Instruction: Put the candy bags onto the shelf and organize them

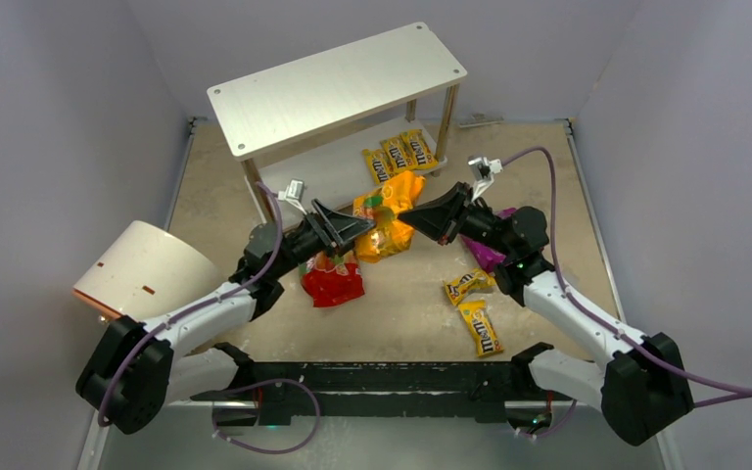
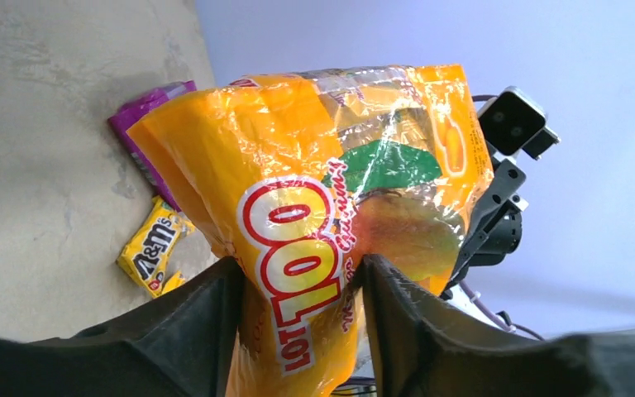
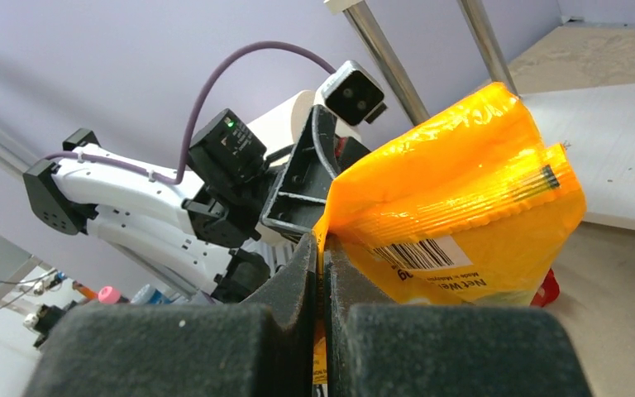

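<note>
The orange-yellow bag's thin edge (image 3: 324, 240) alone is pinched in my right gripper. The bag should stay held in my left gripper while my right gripper opens and takes a full grip on its barcode end (image 3: 484, 211).
The large orange-yellow candy bag (image 1: 389, 217) hangs above the table in front of the shelf (image 1: 338, 83), held from both sides. My left gripper (image 1: 362, 228) is shut on its lower part; in the left wrist view the bag (image 2: 314, 165) is squeezed between the fingers (image 2: 215, 306). My right gripper (image 1: 413, 223) is shut on the bag's thin edge (image 3: 463, 207). The red bag (image 1: 333, 283) lies under the left gripper. The purple bag (image 1: 486, 252) is mostly hidden under the right arm. Three M&M's packets (image 1: 399, 154) lie on the shelf's lower board, and two more (image 1: 475, 308) lie on the table.
A cream-white cylinder with orange trim (image 1: 147, 266) lies at the left beside the left arm. The shelf's metal posts (image 3: 389, 62) and lower board (image 3: 603, 141) are just behind the bag. Walls close the table on three sides.
</note>
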### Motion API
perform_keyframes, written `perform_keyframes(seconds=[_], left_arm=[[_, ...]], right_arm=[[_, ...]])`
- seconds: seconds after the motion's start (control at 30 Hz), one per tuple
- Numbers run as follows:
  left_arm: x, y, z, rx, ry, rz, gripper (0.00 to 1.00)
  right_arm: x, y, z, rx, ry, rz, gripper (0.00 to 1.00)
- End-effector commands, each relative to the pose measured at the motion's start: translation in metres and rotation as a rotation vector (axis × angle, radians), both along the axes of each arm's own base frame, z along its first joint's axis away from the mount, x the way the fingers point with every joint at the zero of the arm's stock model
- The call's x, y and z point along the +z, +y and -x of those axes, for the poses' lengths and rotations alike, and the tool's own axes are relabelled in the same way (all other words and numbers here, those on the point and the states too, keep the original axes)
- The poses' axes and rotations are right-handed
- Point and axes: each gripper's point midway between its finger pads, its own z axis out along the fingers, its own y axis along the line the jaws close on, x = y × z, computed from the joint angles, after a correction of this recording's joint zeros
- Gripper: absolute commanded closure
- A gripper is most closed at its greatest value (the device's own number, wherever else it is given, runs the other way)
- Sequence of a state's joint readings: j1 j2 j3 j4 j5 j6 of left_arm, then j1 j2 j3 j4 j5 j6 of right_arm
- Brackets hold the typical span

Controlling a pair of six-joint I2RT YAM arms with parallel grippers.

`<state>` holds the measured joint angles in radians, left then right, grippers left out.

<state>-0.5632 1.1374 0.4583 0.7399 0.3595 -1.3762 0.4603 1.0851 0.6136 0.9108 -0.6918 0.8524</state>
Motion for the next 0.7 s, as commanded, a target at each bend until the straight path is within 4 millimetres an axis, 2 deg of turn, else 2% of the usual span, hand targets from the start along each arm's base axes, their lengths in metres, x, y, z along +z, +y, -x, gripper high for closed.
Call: perform_keyframes(seconds=[0.0,0.1,0.2,0.23,0.3,0.33,0.37,0.43,0.5,0.6,0.67], left_arm=[[0.038,0.001,0.008,-0.01,-0.153,0.065,0.57],[0.041,0.001,0.006,0.005,-0.221,0.014,0.75],[0.041,0.0,-0.001,0.016,-0.312,-0.114,0.97],[0.04,0.0,-0.005,0.022,-0.347,-0.179,1.0],[0.039,0.0,-0.011,0.018,-0.457,-0.32,1.0],[0.039,0.002,-0.014,0.023,-0.516,-0.39,1.0],[0.036,0.003,-0.015,0.009,-0.565,-0.459,1.0],[0.041,0.008,-0.016,-0.002,-0.688,-0.565,1.0],[0.046,0.008,-0.01,-0.046,-0.838,-0.628,1.0],[0.06,0.007,-0.006,-0.084,-0.919,-0.672,1.0],[0.07,0.003,0.005,-0.159,-0.947,-0.666,1.0]], right_arm=[[0.045,-0.003,0.008,-0.02,-0.155,-0.07,1.0],[0.025,-0.005,0.007,-0.041,-0.132,0.006,1.0],[-0.007,-0.011,0.005,-0.078,-0.081,0.133,0.98],[-0.017,-0.015,0.003,-0.113,-0.066,0.175,0.95],[-0.037,-0.031,-0.003,-0.206,-0.079,0.287,0.86],[-0.042,-0.04,-0.006,-0.263,-0.109,0.338,0.78],[-0.048,-0.051,-0.009,-0.315,-0.138,0.393,0.61],[-0.059,-0.067,-0.009,-0.375,-0.207,0.495,0.37],[-0.061,-0.083,-0.01,-0.429,-0.341,0.586,0.21],[-0.053,-0.088,-0.004,-0.445,-0.575,0.615,0.02],[-0.04,-0.09,-0.001,-0.498,-0.826,0.58,0.01]])
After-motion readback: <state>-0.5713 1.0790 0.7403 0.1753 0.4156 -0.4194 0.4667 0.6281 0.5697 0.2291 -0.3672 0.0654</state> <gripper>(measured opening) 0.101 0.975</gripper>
